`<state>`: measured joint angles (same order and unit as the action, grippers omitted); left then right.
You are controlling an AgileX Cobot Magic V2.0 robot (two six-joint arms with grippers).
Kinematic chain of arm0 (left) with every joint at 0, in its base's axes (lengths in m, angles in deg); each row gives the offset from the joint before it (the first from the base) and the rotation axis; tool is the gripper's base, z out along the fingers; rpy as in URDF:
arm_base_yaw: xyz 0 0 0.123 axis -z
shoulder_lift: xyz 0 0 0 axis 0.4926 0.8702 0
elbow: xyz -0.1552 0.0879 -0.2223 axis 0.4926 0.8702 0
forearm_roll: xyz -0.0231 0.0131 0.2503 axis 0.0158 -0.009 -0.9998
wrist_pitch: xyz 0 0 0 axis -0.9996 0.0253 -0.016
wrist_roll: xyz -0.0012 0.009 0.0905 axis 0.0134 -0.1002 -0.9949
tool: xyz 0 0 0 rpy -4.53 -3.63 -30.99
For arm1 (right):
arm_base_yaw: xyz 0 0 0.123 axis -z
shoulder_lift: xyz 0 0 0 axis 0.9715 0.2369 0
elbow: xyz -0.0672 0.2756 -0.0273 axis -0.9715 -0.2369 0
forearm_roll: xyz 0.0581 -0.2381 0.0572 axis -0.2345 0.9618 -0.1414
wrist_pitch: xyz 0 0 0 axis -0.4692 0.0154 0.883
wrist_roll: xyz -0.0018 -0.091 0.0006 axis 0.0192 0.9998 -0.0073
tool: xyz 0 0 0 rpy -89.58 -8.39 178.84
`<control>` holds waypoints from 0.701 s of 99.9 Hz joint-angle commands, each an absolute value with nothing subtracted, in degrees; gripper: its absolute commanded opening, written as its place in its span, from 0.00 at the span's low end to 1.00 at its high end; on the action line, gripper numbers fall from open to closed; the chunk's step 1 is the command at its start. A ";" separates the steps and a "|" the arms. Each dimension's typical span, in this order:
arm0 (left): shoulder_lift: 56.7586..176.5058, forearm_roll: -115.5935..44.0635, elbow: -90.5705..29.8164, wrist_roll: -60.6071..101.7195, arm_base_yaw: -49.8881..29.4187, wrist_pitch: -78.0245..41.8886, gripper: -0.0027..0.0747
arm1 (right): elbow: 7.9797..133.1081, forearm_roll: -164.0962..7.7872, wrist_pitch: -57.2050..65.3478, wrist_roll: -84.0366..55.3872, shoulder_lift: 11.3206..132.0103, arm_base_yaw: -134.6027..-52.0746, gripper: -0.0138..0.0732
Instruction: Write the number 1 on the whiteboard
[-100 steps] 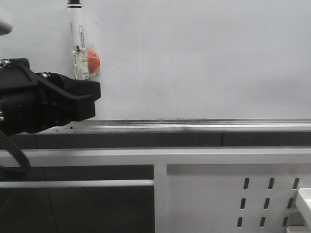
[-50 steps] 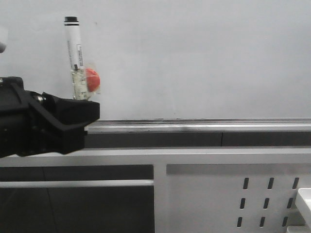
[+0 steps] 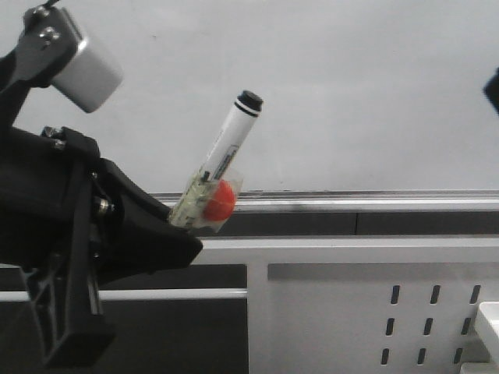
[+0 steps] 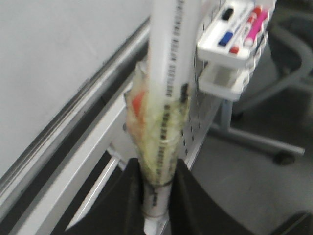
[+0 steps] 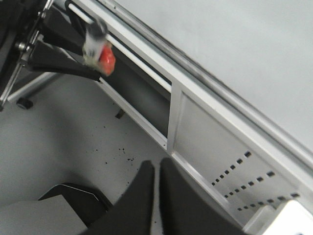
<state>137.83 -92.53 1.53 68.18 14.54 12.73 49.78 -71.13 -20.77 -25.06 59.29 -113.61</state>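
Note:
The marker pen is held by its writing end [image 3: 182,215] in my left gripper, so my right gripper should take the pen by its black end [image 3: 249,101] before writing the number 1.
The whiteboard [image 3: 351,93] fills the back, with its silver ledge [image 3: 351,200] along the lower edge. No black stroke of the number 1 shows on it. My left gripper [image 3: 184,226] is shut on a white marker pen [image 3: 231,134] with a black end, wrapped in tape with a red lump [image 3: 221,200]. The pen leans up to the right, its lower part crossing the ledge. In the left wrist view the fingers [image 4: 131,196] clamp the pen [image 4: 171,73]. My right gripper [image 5: 157,167] is shut and empty, above the floor, apart from the board [image 5: 234,44].
A white metal panel with slots [image 3: 374,312] stands below the ledge. A white tray of coloured markers [image 4: 234,34] hangs on it. A chair base [image 4: 286,152] stands on the floor. A dark shape [image 3: 493,89] shows at the front view's right edge.
My left gripper has dropped and swung nearer the camera. The pen went from upright high against the board to leaning right, low by the ledge.

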 commanded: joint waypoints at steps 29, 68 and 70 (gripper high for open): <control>127.90 -103.05 -4.52 68.30 24.79 -4.18 0.01 | 58.84 -70.66 -13.86 -18.93 71.85 -122.51 0.72; 127.89 -103.05 -5.84 68.30 24.79 -3.12 0.01 | 58.96 -70.05 -6.03 -14.86 73.67 -126.78 0.67; 127.89 -103.05 -6.20 68.30 24.79 -2.99 0.01 | 58.96 -70.05 -5.89 -14.86 73.67 -126.78 0.67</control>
